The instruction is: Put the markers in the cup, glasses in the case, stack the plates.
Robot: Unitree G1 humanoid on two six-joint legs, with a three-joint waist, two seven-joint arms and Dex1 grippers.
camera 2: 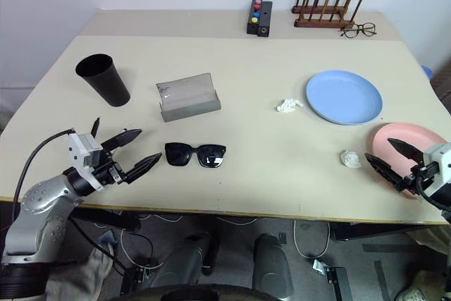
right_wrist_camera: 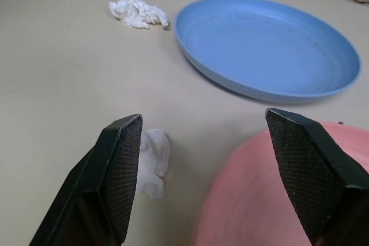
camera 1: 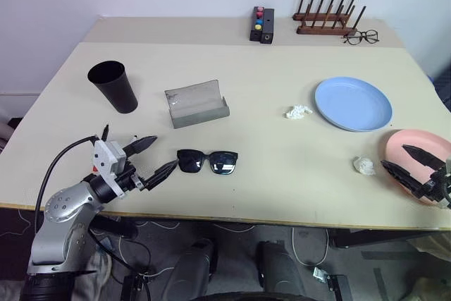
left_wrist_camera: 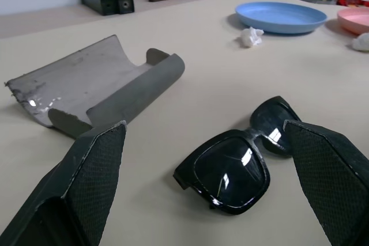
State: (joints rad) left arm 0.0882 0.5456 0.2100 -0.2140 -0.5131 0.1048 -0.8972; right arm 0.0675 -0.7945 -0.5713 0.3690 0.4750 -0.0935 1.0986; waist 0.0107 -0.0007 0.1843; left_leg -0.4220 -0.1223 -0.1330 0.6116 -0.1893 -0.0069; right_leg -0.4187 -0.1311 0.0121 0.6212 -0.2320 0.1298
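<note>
The black cup [camera 1: 117, 91] will take the white marker in below the cup's rim when the robot lowers the marker in, because the cup's tall sides go up to a wide opening [camera 1: 106, 71].
Black sunglasses, the glasses [camera 1: 207, 161], lie near the table's front edge. My left gripper [camera 1: 165, 151] stands open just left of them, one finger on either side in the left wrist view. Behind them the grey case [camera 1: 197, 106] lies open, and the black cup [camera 1: 114, 86] stands upright to its left. The light blue plate [camera 1: 352, 103] sits at the right. The pink plate [camera 1: 419, 147] lies nearer the front right corner, with my open right gripper [camera 1: 394, 156] over its left rim. A low black box with coloured buttons on top sits at the back.
One crumpled white tissue [camera 1: 298, 111] lies left of the blue plate, and another [camera 1: 364, 166] just left of the pink plate, close to my right fingers. A wooden rack [camera 1: 328, 15] and thin-rimmed spectacles [camera 1: 362, 37] sit at the back right.
</note>
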